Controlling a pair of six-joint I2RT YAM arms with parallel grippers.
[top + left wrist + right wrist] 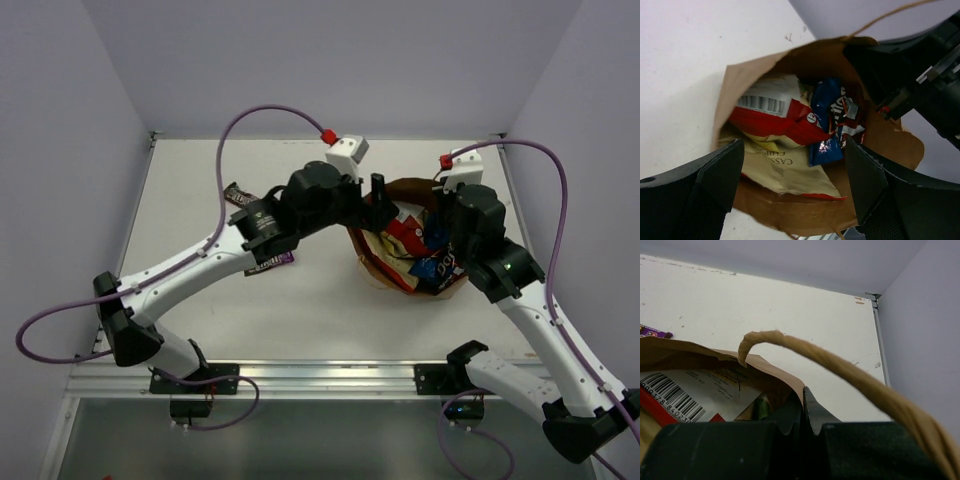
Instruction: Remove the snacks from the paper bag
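Note:
A dark red edge can be seen next to the blue Doritos bag, so I expect a red chip bag to be hidden behind it when I lift it.
The brown paper bag lies right of the table's middle with its mouth open. Inside it, in the left wrist view, lie a white-and-red chip bag, a blue Doritos bag and a cream chip bag. My left gripper hovers open at the bag's mouth with nothing held between its fingers. My right gripper is shut on the bag's rim, beside a twisted handle. A purple candy bar and a dark brown one lie on the table left of the bag.
The white table is boxed in by pale walls at the back and both sides. My left arm stretches across the table's left half, partly over one candy bar. A purple candy bar shows beyond the bag in the right wrist view.

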